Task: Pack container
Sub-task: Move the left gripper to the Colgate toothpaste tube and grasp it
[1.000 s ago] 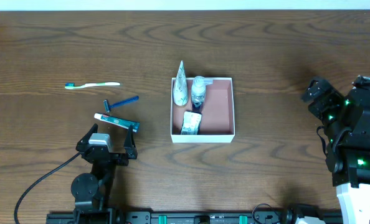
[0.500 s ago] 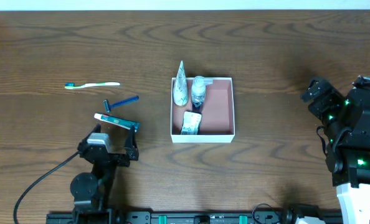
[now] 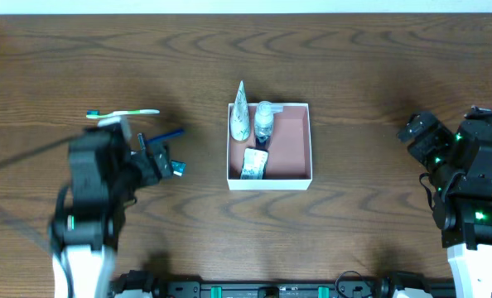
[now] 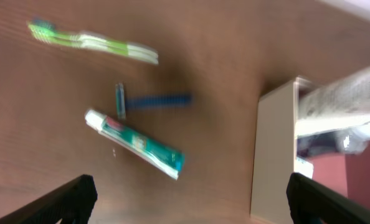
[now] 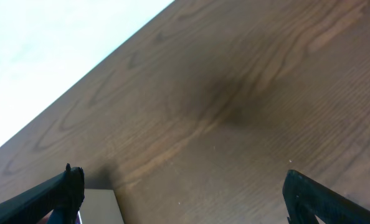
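Observation:
The toothpaste tube (image 3: 178, 168) is on the other side of the container from my right gripper, so my left gripper should pick up the toothpaste tube and place it into the container (image 3: 290, 151).
The container (image 3: 269, 182), a white square box with a pinkish floor, sits mid-table and holds a white tube (image 3: 241, 116), a small bottle (image 3: 264, 124) and a packet (image 3: 253, 163). To its left lie a green toothbrush (image 3: 126, 112), a blue razor (image 3: 167, 134) and a toothpaste tube (image 3: 178, 169), mostly hidden under my left arm. My left gripper (image 3: 155, 161) hovers open above them. The left wrist view shows the toothbrush (image 4: 91, 42), razor (image 4: 151, 101), toothpaste (image 4: 135, 143) and container wall (image 4: 273, 149) ahead of the empty left gripper (image 4: 191, 205). My right gripper (image 3: 413, 132) is open at the right.
In the right wrist view the open right gripper (image 5: 185, 199) faces bare wooden table (image 5: 235, 112), with a corner of the container (image 5: 98, 205) at the lower left. The table's far edge runs along the top.
My left arm has swung up and away from the front edge toward the toothpaste and razor, now covering most of the toothpaste. The right arm has barely shifted.

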You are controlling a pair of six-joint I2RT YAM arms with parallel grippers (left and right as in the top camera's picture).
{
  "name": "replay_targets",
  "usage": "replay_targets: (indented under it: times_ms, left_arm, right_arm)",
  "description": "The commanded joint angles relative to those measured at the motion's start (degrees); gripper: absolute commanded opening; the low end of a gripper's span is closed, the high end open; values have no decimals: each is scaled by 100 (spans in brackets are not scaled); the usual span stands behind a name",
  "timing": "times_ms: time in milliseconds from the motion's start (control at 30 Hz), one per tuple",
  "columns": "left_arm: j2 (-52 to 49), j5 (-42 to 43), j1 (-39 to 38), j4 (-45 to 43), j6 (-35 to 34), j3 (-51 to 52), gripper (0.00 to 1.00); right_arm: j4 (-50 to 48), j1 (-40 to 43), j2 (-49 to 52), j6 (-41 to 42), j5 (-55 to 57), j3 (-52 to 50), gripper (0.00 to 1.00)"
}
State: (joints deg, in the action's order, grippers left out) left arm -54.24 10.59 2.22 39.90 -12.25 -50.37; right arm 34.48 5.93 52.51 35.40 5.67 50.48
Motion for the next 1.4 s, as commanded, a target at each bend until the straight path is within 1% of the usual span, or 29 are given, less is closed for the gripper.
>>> replay_targets:
  times_ms: [0, 200, 400, 467, 500, 533, 633, 700, 767, 833, 900, 1033, 1133, 1367]
  left_arm:
    - [-964, 260, 28, 396, -74, -459, 98]
    - [-2402, 595, 28, 588, -74, -494, 98]
    - [-3434, 1458, 28, 188, -79, -494, 98]
    - [-3637, 1491, 28, 17, -79, -494, 99]
    - [-3696, 1491, 28, -44, -127, -494, 94]
    - [-3775, 1482, 31, -144, -382, -494, 92]
    - [-3904, 1086, 28, -317, -1499, -494, 89]
    - [-3947, 570, 28, -352, -2455, -494, 89]
    - [-3954, 240, 28, -404, -3032, -494, 89]
    - [-3954, -50, 28, -470, -3464, -494, 89]
    - [-3954, -350, 28, -538, -3709, -494, 89]
    - [-3963, -848, 28, -636, -3790, -494, 90]
    - [-4004, -1176, 28, -645, -3805, -494, 87]
    - [-4140, -1281, 35, -645, -3805, -494, 81]
  right_arm:
    - [33, 48, 0, 37, 55, 17, 99]
    - [170, 48, 0, 37, 55, 17, 99]
    - [210, 48, 0, 35, 55, 17, 99]
    - [229, 48, 0, 35, 55, 17, 98]
    - [234, 48, 0, 37, 55, 17, 99]
    - [243, 48, 0, 35, 55, 17, 99]
    - [249, 48, 0, 37, 55, 17, 99]
    - [249, 48, 0, 35, 55, 17, 99]
    - [249, 48, 0, 35, 55, 17, 99]
    - [249, 48, 0, 35, 55, 17, 99]
    - [249, 48, 0, 35, 55, 17, 99]
    - [251, 48, 0, 35, 55, 17, 99]
    - [260, 48, 0, 35, 55, 17, 99]
    - [260, 48, 0, 37, 55, 17, 99]
